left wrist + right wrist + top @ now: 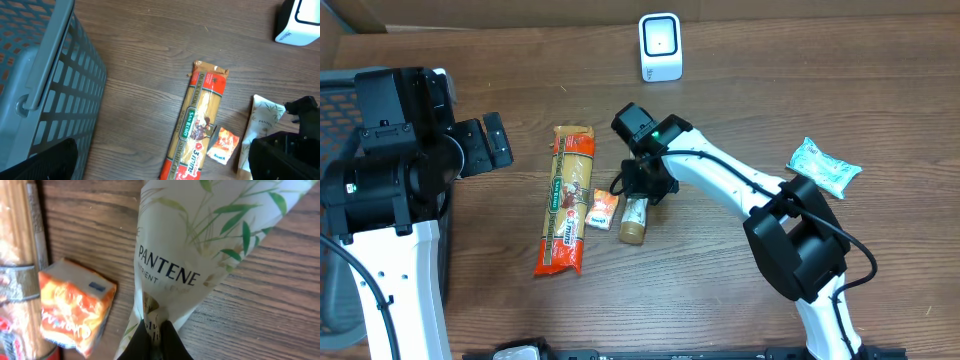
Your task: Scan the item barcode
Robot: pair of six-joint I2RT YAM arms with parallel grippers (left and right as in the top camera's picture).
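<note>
I can see the Pantene tube lies logo (167, 269) up with its barcode out of sight, so next I roll the tube over with my right gripper and take it by its long edge (225, 275).
A cream Pantene tube (634, 222) with green leaf print lies on the wooden table, brown cap toward the front edge. My right gripper (642, 185) is down on the middle of its body. In the right wrist view the two black fingers (155, 340) are shut on the middle of the tube (190, 255). The white barcode scanner (660, 47) stands upright at the back of the table, well apart from the tube. My left gripper (485, 145) hangs open at the left with nothing between its fingers; in its own view the jaws (160, 170) stand wide apart.
A long spaghetti pack (568, 200) lies left of the tube, with a small orange packet (603, 208) between them. A blue-white packet (823, 166) lies at the right. A grey basket (45, 85) stands at the left edge beside the left arm.
</note>
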